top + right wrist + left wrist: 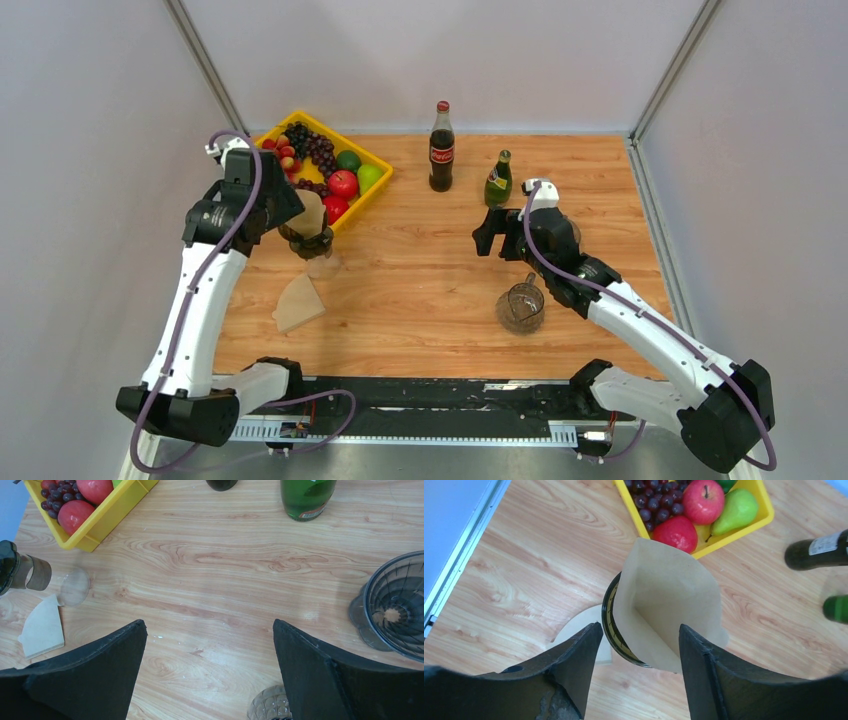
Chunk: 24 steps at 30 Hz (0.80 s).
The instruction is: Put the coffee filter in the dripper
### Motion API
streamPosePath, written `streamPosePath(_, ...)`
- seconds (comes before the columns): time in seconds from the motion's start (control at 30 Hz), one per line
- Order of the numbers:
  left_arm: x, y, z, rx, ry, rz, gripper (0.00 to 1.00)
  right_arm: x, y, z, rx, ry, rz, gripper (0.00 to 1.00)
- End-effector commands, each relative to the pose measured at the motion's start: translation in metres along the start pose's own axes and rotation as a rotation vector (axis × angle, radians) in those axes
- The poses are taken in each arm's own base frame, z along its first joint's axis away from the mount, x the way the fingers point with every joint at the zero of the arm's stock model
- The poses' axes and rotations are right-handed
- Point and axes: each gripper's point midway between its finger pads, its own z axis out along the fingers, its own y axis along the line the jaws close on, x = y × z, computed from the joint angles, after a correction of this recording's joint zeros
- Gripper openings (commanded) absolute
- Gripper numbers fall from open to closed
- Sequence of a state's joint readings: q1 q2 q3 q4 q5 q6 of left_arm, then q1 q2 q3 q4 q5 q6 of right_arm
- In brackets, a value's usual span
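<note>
Next, my left gripper reaches into the filter's opening point(669, 602) and pushes the coffee filter further down, because the filter stands high and leans past the dripper's rim point(607, 614).
A tan paper coffee filter point(311, 212) stands upright and opened in a dark dripper point(308, 242) beside the yellow basket. In the left wrist view the filter point(669, 595) sits inside the dripper's dark rim point(610, 620) and leans over its right side. My left gripper point(295, 222) hovers just above them, open, its fingers on either side of the filter's near edge point(640, 627). My right gripper point(485, 238) is open and empty over bare table point(209, 622).
A spare folded filter point(300, 303) lies flat in front of the dripper. A yellow fruit basket point(375, 190), a cola bottle point(441, 147) and a green bottle point(498, 180) stand at the back. A glass cup point(520, 306) and a second dark ribbed dripper point(400, 605) sit by the right arm.
</note>
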<state>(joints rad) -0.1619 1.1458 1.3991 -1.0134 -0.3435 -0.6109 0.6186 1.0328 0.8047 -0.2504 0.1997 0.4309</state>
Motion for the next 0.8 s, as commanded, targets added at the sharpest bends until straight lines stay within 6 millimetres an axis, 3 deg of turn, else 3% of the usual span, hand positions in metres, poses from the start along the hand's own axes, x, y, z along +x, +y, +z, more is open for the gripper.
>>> streamPosePath(0.0,-0.028,-0.005,-0.031,0.072,-0.095,-0.028,0.69,-0.012,0.003,-0.003,-0.012,-0.036,-0.006,1.0)
streamPosePath(0.17,-0.049,-0.029,-0.043,0.193,-0.145,-0.042,0.76,-0.012,0.003,-0.002,-0.011,-0.034,-0.006,1.0)
streamPosePath(0.33,-0.053,-0.047,-0.027,0.216,-0.111,-0.039,0.79,-0.011,0.002,-0.002,-0.01,-0.034,-0.007,1.0)
streamPosePath(0.4,-0.049,-0.051,-0.018,0.213,-0.081,-0.033,0.75,-0.011,0.002,-0.003,-0.008,-0.036,-0.007,1.0)
streamPosePath(0.53,-0.035,-0.041,-0.001,0.135,-0.031,-0.028,0.56,-0.013,0.0,-0.004,-0.001,-0.044,-0.01,1.0)
streamPosePath(0.77,-0.002,-0.025,0.017,0.065,0.045,-0.016,0.46,-0.011,-0.004,-0.004,0.015,-0.044,-0.013,1.0)
